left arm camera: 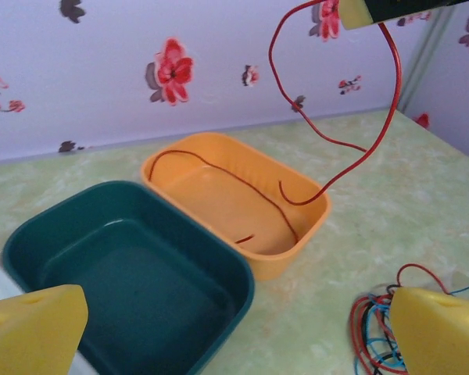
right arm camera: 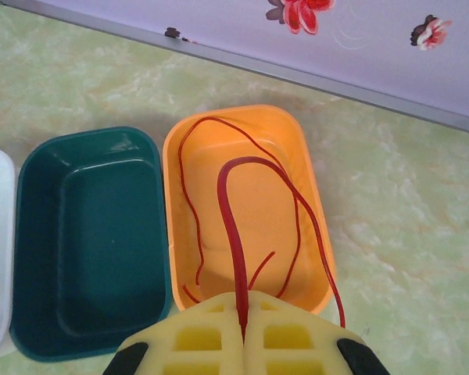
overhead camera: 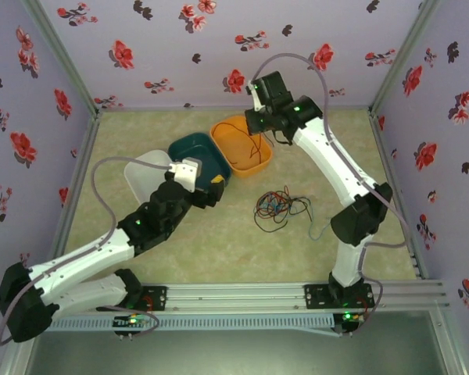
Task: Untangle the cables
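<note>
My right gripper should keep lowering the held red cable [left arm camera: 399, 78], which hangs clear of the bundle and matches the orange bin's cable, and let it go inside that bin [overhead camera: 235, 148].
A knotted bundle of red, black and blue cables [overhead camera: 277, 207] lies on the table, and shows at the lower right of the left wrist view [left arm camera: 371, 336]. My right gripper [right arm camera: 245, 328] is shut on one red cable [right arm camera: 233, 226]. It holds that cable above the orange bin [right arm camera: 168, 203], and the cable's loop [left arm camera: 391, 94] hangs down into the bin. More thin red cable [left arm camera: 219, 168] lies on the bin floor. My left gripper [left arm camera: 238, 344] stands open, high over the table by the teal bin [left arm camera: 141, 273], with nothing between its fingers.
Three bins stand in a row at the back: white [overhead camera: 144, 176], teal [overhead camera: 199, 148] and orange [overhead camera: 258, 168]. Flowered walls close the table in on three sides. Bare table lies to the right of the bundle.
</note>
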### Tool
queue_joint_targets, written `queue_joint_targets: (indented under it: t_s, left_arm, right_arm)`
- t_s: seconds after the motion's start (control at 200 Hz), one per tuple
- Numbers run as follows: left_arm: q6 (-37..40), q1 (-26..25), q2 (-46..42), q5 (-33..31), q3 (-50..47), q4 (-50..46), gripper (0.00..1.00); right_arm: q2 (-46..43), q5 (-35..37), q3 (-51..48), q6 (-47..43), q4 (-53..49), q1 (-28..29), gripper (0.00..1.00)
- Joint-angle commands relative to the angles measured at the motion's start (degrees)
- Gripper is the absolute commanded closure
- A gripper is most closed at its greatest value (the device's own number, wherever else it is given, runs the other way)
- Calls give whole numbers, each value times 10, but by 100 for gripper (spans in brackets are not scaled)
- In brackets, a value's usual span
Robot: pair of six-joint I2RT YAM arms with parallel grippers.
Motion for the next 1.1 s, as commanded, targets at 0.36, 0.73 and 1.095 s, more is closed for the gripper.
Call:
queue_joint_targets:
  t_s: [0.36, 0.73, 1.095]
  left_arm:
    - [-35, 19, -57, -34, -29, -65, 0]
    - [-45, 26, -51, -35, -37, -63, 0]
    - [-51, 33, -48, -35, -41, -63, 0]
  right_arm:
    - [170, 31, 153, -28, -48, 5, 100]
    - [242, 59, 161, -6, -16, 5, 100]
    - [272, 88, 134, -16, 50, 16, 100]
